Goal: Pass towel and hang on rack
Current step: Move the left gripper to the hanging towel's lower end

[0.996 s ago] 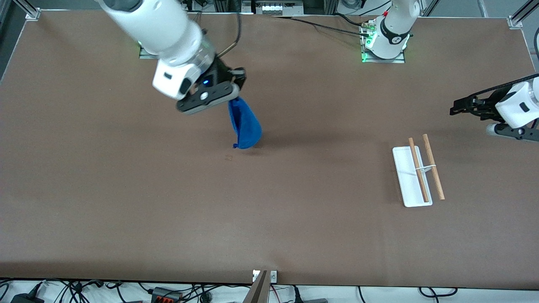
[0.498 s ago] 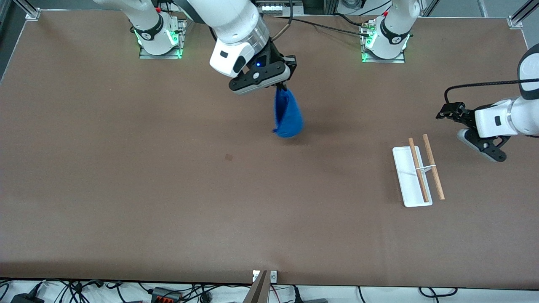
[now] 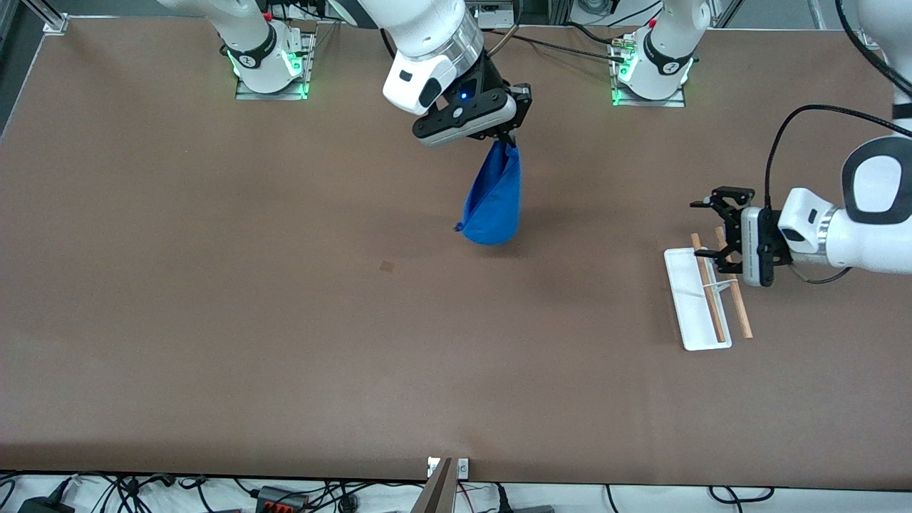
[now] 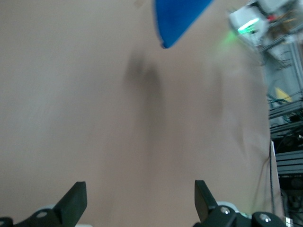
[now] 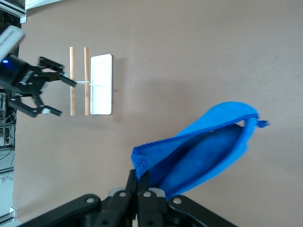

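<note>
My right gripper should stay still with the blue towel in it while my left gripper takes the towel's lower end (image 3: 502, 227), because the rack (image 3: 707, 295) is far from the towel.
My right gripper (image 3: 507, 141) is shut on the top corner of the bright blue towel (image 3: 494, 198), which hangs in a folded pouch above the middle of the table; the right wrist view shows it (image 5: 203, 149) pinched between the fingers (image 5: 142, 182). The rack (image 3: 705, 296), with a white base and two wooden rods, stands toward the left arm's end of the table and shows in the right wrist view (image 5: 90, 82). My left gripper (image 3: 716, 228) is open, held level over the rack and pointing toward the towel. In the left wrist view the fingertips (image 4: 75, 201) stand wide apart, and the towel's tip (image 4: 177, 21) shows ahead.
The brown table (image 3: 285, 320) carries only a small dark mark (image 3: 387, 266) toward the right arm's end. Both arm bases (image 3: 650, 68) stand at the table's edge farthest from the front camera. Cables lie off the near edge.
My right gripper carried the hanging towel toward the left arm's end of the table. My left gripper swung in from the table's end to over the rack, turning to face the towel.
</note>
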